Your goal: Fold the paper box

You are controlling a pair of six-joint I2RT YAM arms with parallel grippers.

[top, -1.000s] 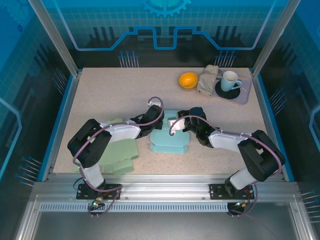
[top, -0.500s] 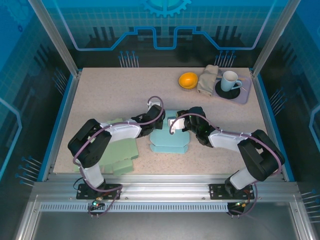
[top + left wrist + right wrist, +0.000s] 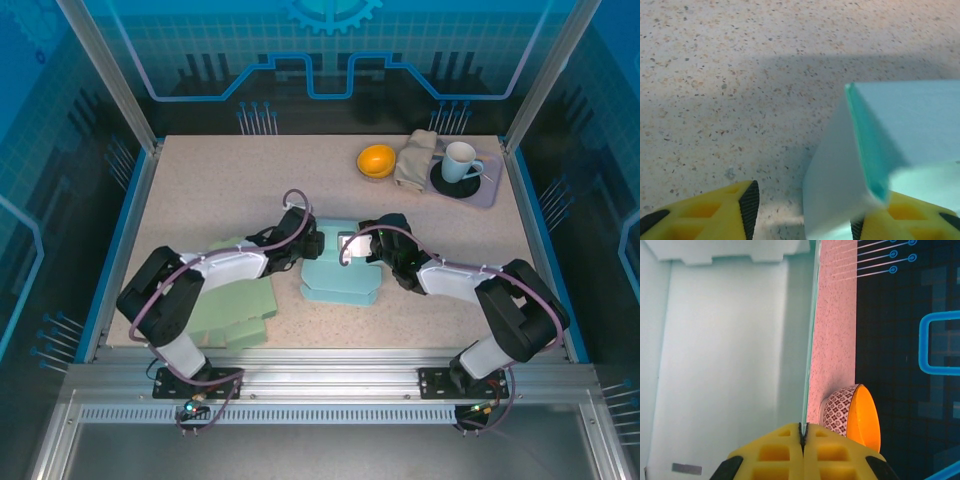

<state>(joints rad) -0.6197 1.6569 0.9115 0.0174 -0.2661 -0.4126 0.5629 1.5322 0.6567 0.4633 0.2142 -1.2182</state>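
Note:
The box's end (image 3: pixel 837 182) is at a slant between my open fingers, so next my left gripper moves over the box's end and pinches its folded edge (image 3: pixel 866 142) squarely near the box's corner.
The light blue paper box (image 3: pixel 340 281) lies partly folded at the middle of the table, between both grippers. My left gripper (image 3: pixel 312 243) is at its left end, and in the left wrist view (image 3: pixel 802 216) the jaws stand open. A raised pale blue flap (image 3: pixel 837 180) rises between the yellow fingers, close to the right one (image 3: pixel 910 215), with table showing beside the left one. My right gripper (image 3: pixel 358 246) is at the box's far right side. In the right wrist view (image 3: pixel 803 434) it is shut on the thin upright edge of a box wall (image 3: pixel 725 365).
Flat green sheets (image 3: pixel 240 305) lie under my left arm at the front left. At the back right stand an orange bowl (image 3: pixel 376 160) (image 3: pixel 855 412), a folded cloth (image 3: pixel 416 158) and a mug (image 3: pixel 460 160) on a grey tray (image 3: pixel 490 192).
My left gripper has opened and let go of the box's left flap, and its arm has swung out a little to the left. The right gripper holds as before.

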